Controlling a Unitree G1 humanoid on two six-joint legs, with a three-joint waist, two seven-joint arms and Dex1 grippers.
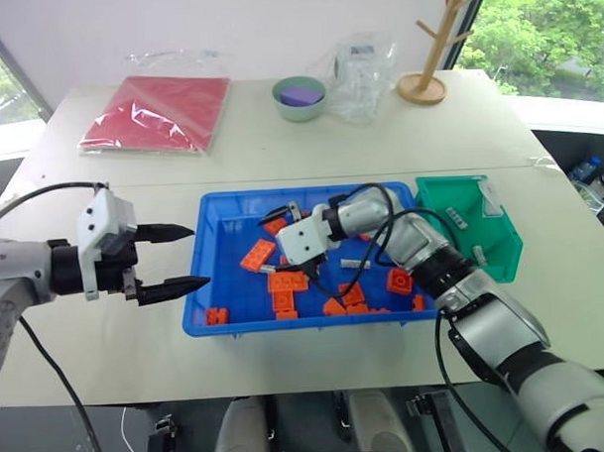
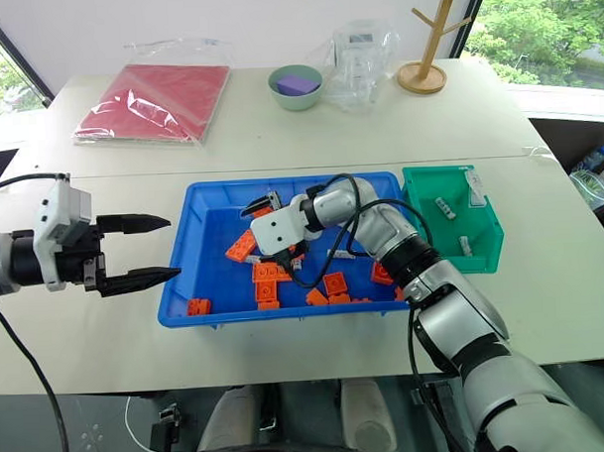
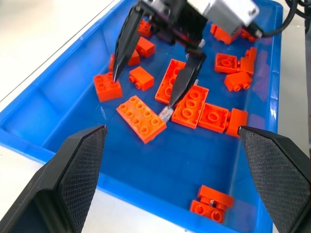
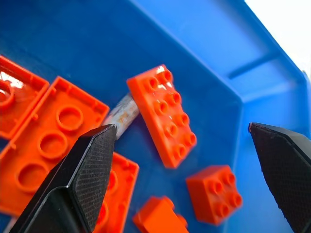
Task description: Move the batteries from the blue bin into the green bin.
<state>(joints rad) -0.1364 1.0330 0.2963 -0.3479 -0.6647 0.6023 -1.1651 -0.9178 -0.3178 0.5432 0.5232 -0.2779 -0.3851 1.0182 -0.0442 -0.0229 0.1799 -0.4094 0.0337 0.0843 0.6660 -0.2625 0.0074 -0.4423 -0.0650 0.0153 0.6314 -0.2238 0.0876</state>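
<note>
The silver battery lies at a slant across my open fingers, its end tucked [image 4: 134, 104] under an orange brick. Next, my right gripper turns and grips the battery's body [image 4: 122, 115] from both sides.
The blue bin [image 1: 197, 289] holds several orange bricks and a silver battery [image 4: 122, 115] lying half under a brick. My right gripper [image 3: 143, 92] hangs open inside the bin, pointing left. One of its fingertips [image 3: 171, 101] is just above that battery [image 3: 165, 113], with nothing between the fingers. My left gripper [image 1: 201, 255] stands open at the bin's left rim and is empty. The green bin [image 1: 501, 241] sits against the blue bin's right end, with two batteries [image 1: 457, 218] inside it.
At the back of the table lie a red plastic bag [image 1: 159, 112], a pale green bowl [image 1: 299, 97], a clear plastic bag [image 1: 361, 75] and a wooden peg stand [image 1: 426, 78]. Bare tabletop surrounds both bins.
</note>
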